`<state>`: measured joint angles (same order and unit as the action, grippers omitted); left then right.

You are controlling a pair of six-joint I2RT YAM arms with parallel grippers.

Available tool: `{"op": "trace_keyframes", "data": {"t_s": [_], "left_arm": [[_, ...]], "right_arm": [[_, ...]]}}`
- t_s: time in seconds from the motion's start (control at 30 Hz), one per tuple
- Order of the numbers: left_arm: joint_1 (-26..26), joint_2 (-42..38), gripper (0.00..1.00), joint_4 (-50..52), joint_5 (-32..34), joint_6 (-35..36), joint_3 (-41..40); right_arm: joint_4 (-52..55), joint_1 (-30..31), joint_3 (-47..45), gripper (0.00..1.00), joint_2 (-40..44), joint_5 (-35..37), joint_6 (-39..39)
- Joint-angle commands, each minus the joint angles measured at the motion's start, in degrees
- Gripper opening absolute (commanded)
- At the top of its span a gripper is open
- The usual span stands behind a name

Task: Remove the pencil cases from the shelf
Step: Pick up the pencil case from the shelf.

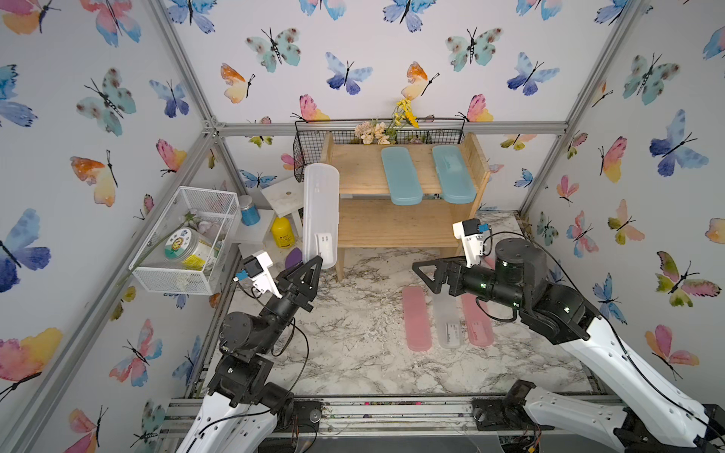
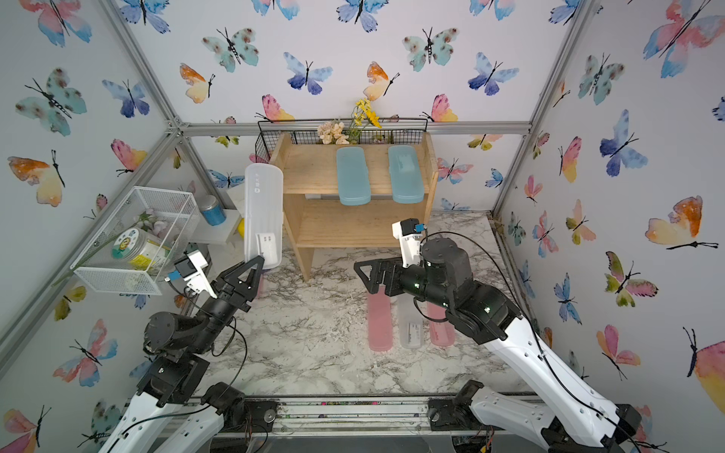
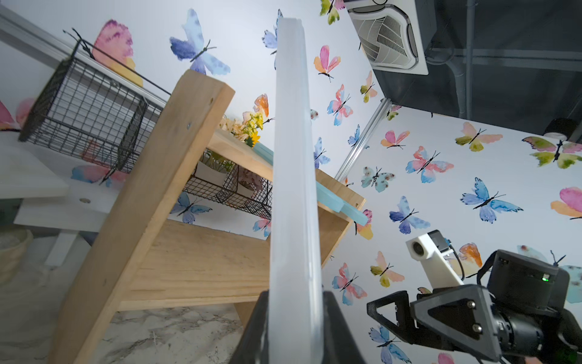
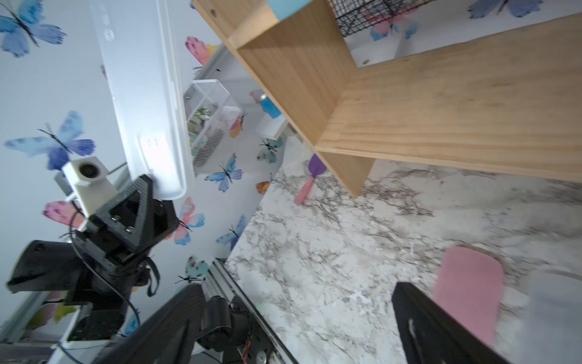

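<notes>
My left gripper is holding the clear-white pencil case's lower end [image 1: 325, 250], leaving the case's middle [image 1: 321, 213] free. It should keep holding it until my right gripper closes on that middle.
The pine shelf [image 1: 396, 227] stands at the back of the marble table. Two teal pencil cases [image 1: 401, 175] [image 1: 453, 173] lie on its top tier and overhang the front edge. My left gripper [image 1: 314, 263] is shut on the lower end of a frosted clear-white pencil case [image 1: 321, 208], held upright in the air just left of the shelf; in the left wrist view the case [image 3: 294, 189] rises between the jaws. Two pink cases [image 1: 416, 317] [image 1: 476, 323] and a clear one [image 1: 447, 323] lie on the table. My right gripper [image 1: 425, 276] hovers open above them, holding nothing.
A black wire basket [image 1: 310, 151] with flowers hangs behind the shelf. A white wire basket [image 1: 188, 239] is fixed to the left wall. A white stool [image 1: 282, 196], a blue jar [image 1: 249, 210], a yellow bottle [image 1: 283, 232] and a purple toy tool [image 1: 293, 257] crowd the back left.
</notes>
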<state>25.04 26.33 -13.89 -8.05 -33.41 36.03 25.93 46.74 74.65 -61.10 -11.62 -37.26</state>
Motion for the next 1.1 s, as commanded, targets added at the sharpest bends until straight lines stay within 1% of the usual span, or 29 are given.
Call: {"op": "trace_keyframes", "data": {"t_s": [0.0, 0.17, 0.27, 0.37, 0.53, 0.87, 1.07], "left_arm": [[0.45, -2.59, 0.0, 2.92, 5.06, 7.36, -0.74], [0.45, -3.65, 0.0, 5.78, 7.92, 8.55, -0.17], [0.47, -3.28, 0.01, 6.86, 8.04, 8.17, 0.51], [0.43, -3.21, 0.02, 7.4, 8.13, 7.81, 0.84], [0.47, -3.61, 0.02, 8.25, 8.29, 7.4, 1.02], [0.45, -3.82, 0.02, 8.69, 8.07, 6.24, 0.42], [0.46, -3.96, 0.02, 8.85, 8.1, 6.16, -0.08]], "right_arm": [[-10.7, 3.35, 2.98, 0.99, -5.75, -5.57, -3.56], [-14.52, 8.8, 13.55, 0.99, -17.3, -2.95, -1.69], [-13.92, 12.37, 20.7, 0.99, -24.16, 0.82, 0.67], [-13.25, 14.28, 25.86, 0.99, -29.8, 3.03, 1.75], [-15.73, 15.4, 28.35, 0.99, -34.21, 5.65, 1.92], [-15.28, 15.42, 35.12, 0.99, -40.56, 8.2, 3.22], [-13.23, 15.48, 40.36, 0.99, -44.54, 7.66, 3.49]]}}
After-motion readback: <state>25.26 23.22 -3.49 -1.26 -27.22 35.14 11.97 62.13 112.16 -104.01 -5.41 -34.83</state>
